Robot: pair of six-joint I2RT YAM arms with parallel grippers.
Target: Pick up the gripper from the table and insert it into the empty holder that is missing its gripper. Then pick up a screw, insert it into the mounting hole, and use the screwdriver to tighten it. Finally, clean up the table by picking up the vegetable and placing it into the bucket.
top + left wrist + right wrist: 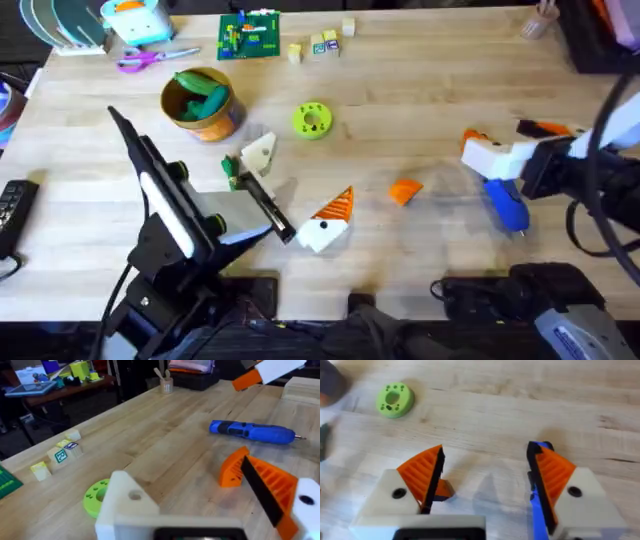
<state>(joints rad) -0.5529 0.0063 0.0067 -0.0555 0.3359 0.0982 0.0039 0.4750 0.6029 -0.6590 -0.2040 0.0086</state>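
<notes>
The cream holder's empty end (264, 148) faces out beside its mounting hole, so the orange gripper (405, 191) will stay in place by itself when I push it in.
The loose orange gripper (405, 190) lies on the table, between my two arms. My left gripper (305, 172) stands open just left of it. One finger is the bare cream holder (262, 150), with a mounting hole (135, 495). The other finger carries an orange tip (340, 203). My right gripper (505, 135) is open and holds nothing. It hovers over the blue screwdriver (507, 205), which lies flat. A green vegetable (200, 90) sits inside the orange-tan bucket (215, 122) at the back left. A screw is out of view.
A lime-green disc (312, 120) lies beside the bucket. Small wooden blocks (322, 44), a green board (250, 36) and scissors (150, 60) line the far edge. A black remote (12, 205) rests at the left edge.
</notes>
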